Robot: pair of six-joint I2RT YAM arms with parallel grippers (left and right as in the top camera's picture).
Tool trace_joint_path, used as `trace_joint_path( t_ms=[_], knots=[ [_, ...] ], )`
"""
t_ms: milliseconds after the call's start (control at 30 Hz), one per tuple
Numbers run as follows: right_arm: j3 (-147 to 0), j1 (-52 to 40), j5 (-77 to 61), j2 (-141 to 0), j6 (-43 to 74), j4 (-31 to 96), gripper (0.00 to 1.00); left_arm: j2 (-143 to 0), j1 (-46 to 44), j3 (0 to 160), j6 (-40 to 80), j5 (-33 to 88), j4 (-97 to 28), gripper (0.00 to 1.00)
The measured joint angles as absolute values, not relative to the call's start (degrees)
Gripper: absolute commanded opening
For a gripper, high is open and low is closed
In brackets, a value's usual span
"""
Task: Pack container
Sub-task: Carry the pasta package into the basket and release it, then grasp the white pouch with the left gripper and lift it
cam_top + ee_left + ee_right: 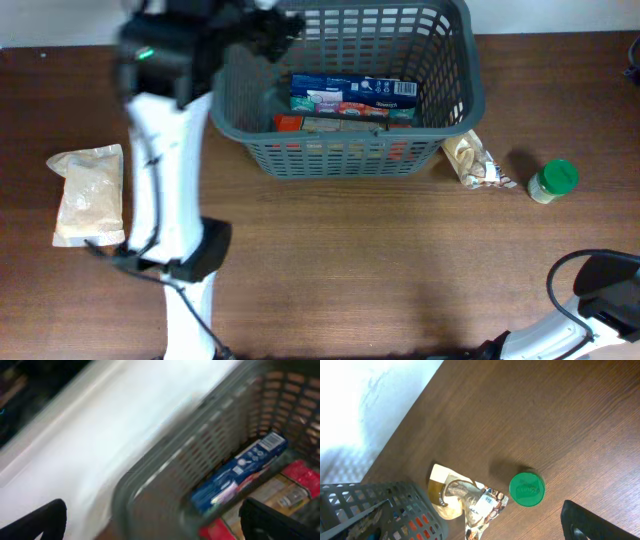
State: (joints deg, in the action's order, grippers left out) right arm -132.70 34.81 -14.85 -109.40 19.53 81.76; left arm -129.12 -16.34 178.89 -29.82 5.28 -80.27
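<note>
The pale bag of grain [90, 170] is lying clear of the basket, so the robot's left gripper should carry on with its fingers open until they close on the bag's middle [88, 197].
The dark grey basket [350, 152] stands at the back middle of the table. It holds a blue box [352, 93] and red and tan boxes beneath it. My left gripper [278, 30] hovers over the basket's back left corner. In the blurred left wrist view its fingers [155, 525] are wide apart and empty, with the basket rim [150, 480] below them. My right gripper [603, 283] is high at the front right, away from the basket. Its two fingers sit far apart with nothing between the jaws.
A pale bag of grain [90, 195] lies at the left. A printed snack packet [472, 160] lies against the basket's right side, also in the right wrist view [470, 502]. A green-lidded jar [553, 181] stands right of it [527, 489].
</note>
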Motion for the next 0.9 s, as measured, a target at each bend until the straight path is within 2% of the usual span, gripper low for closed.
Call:
trace_joint_path(
  t_ms=[167,300,467,567,667,900],
  knots=[
    [-132.7,34.81,-14.85,-109.4,19.53,81.82,0.99,-123.22,-3.33,179.87,-18.02,2.17,-94.04,0.99],
    [-132.7,34.81,-14.85,-109.4,19.55,81.8,0.99,-125.73,8.91,175.11,-14.7,3.4,-96.29,0.99],
    [-132.7,34.81,-14.83,-109.4,19.51,81.82,0.99,-130.23,22.96,162.15,-13.41,17.63,-96.16,0.99],
    [-132.7,34.81,-14.83,-109.4,19.55,81.82,0.99,-133.62,29.34,153.36,-13.13,19.77,-96.25,0.99],
    [-132.7,34.81,-14.83,-109.4,19.55,81.82,0.99,-135.55,32.53,144.84,-12.8,17.39,-94.5,1.0],
    [-132.7,34.81,-14.85,-109.4,19.53,81.8,0.99,-135.59,31.9,132.44,-11.27,3.25,-87.48,0.98]
  ],
)
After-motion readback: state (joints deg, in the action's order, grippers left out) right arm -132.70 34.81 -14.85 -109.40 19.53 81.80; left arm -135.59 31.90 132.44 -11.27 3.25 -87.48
